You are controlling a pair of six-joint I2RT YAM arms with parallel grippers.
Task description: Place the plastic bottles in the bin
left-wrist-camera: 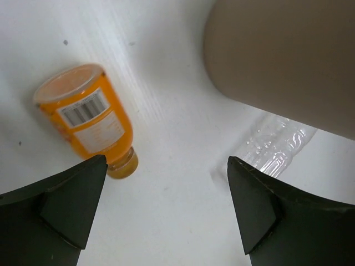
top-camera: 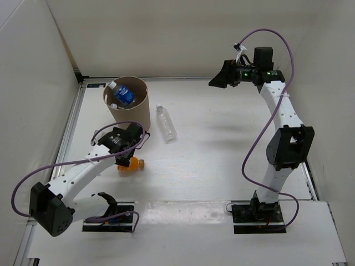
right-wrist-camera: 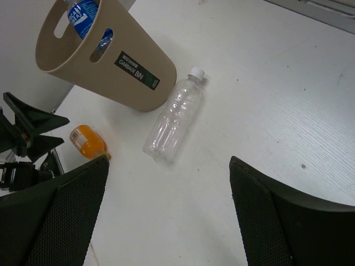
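The orange bottle's round body [left-wrist-camera: 93, 119] lies at an angle to my left gripper's fingers, so the bottle will roll and swing into line once I grip it.
The tan bin [top-camera: 138, 109] stands at the far left and holds a blue-labelled bottle [top-camera: 125, 94] and another white-capped one. A clear bottle [top-camera: 166, 123] lies on the table right of the bin. An orange bottle [top-camera: 132, 164] lies nearer, partly under my left arm. My left gripper [top-camera: 138, 143] is open and empty, hovering just over the orange bottle [left-wrist-camera: 89, 119], with the bin [left-wrist-camera: 283, 55] just ahead. My right gripper [top-camera: 219, 77] is open and empty, raised at the far right, looking down on the bin [right-wrist-camera: 100, 55], the clear bottle [right-wrist-camera: 172, 122] and the orange bottle [right-wrist-camera: 89, 141].
White walls close off the table at the back and both sides. A metal rail [top-camera: 75, 119] runs along the left edge beside the bin. My left gripper [right-wrist-camera: 28, 130] shows at the left edge of the right wrist view.
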